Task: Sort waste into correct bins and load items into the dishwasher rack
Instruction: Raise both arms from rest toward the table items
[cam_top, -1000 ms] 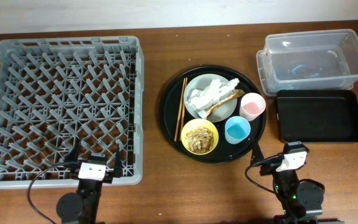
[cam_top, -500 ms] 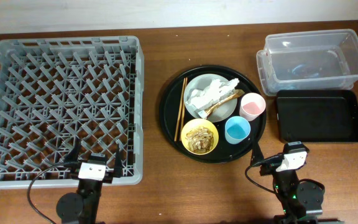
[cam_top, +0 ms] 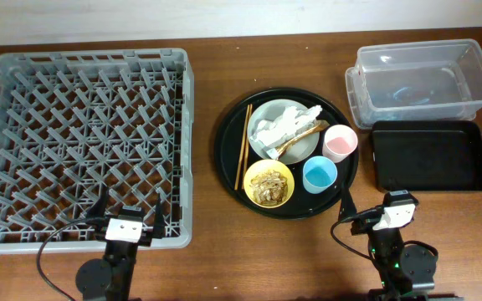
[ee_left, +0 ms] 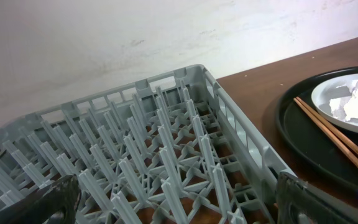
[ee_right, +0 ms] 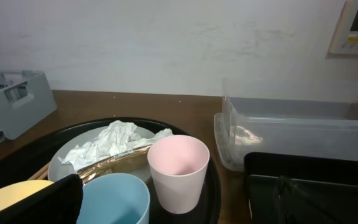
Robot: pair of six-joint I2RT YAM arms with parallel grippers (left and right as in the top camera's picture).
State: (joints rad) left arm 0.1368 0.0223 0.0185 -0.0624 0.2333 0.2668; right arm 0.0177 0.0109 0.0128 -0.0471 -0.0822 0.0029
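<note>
White napkins are lying over the grey plate (cam_top: 286, 128) and cover it. My left gripper should therefore wait above the rack while my right gripper clears the napkins away into the clear tub (cam_top: 420, 77).
The grey dishwasher rack (cam_top: 82, 142) fills the left. A round black tray (cam_top: 228, 150) holds the grey plate (cam_top: 262, 113) with white napkins (cam_top: 283, 124) and a gold wrapper (cam_top: 301, 136), brown chopsticks (cam_top: 243, 146), a yellow bowl (cam_top: 253, 174) of food scraps (cam_top: 268, 186), a blue cup (cam_top: 319, 174) and a pink cup (cam_top: 340, 142). The clear tub (cam_top: 421, 79) and flat black tray (cam_top: 429, 156) sit at right. My left gripper (cam_top: 128, 205) is open and empty over the rack's near edge (ee_left: 154, 143). My right gripper (ee_right: 173, 196) is open and empty, facing the pink cup (ee_right: 178, 171).
A wall stands behind the table's far edge. In the right wrist view the clear tub (ee_right: 297, 130) and flat black tray (ee_right: 309, 180) lie right of the cups, and a rack corner (ee_right: 17, 99) shows far left. Cables trail by both arm bases.
</note>
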